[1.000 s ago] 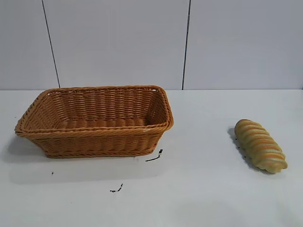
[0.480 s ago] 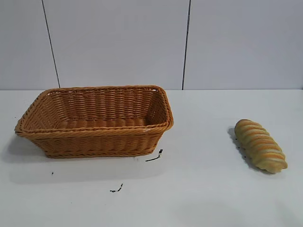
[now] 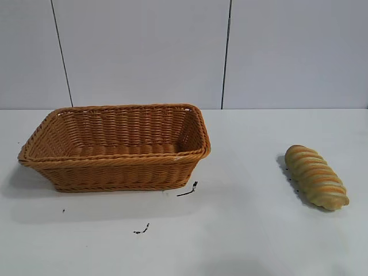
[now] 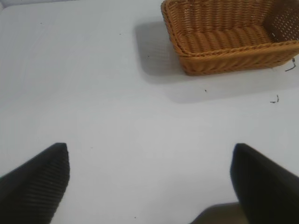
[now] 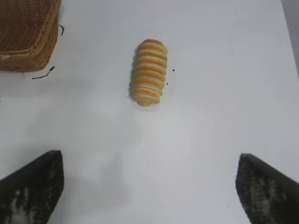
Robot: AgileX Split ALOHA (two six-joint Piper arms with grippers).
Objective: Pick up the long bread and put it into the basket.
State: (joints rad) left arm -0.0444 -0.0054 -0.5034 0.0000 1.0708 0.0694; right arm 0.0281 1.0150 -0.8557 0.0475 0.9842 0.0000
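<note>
Small black marks (image 5: pixel 173 70) show next to the long bread (image 3: pixel 315 177). I should expect more of them to be hidden under it when I pick it up.
The long bread (image 3: pixel 316 176), a tan-yellow twisted loaf with orange-brown grooves, lies on the white table at the right; it also shows in the right wrist view (image 5: pixel 149 72). The wicker basket (image 3: pixel 115 164) stands empty at the left, and shows in the left wrist view (image 4: pixel 224 58) and at the corner of the right wrist view (image 5: pixel 25 42). My right gripper (image 5: pixel 149 186) is open and empty above the table, short of the bread. My left gripper (image 4: pixel 149 182) is open and empty over bare table, away from the basket. Neither gripper shows in the exterior view.
Small black marks lie on the table in front of the basket (image 3: pixel 187 190) (image 3: pixel 141 229). A pale panelled wall stands behind the table (image 3: pixel 184 52).
</note>
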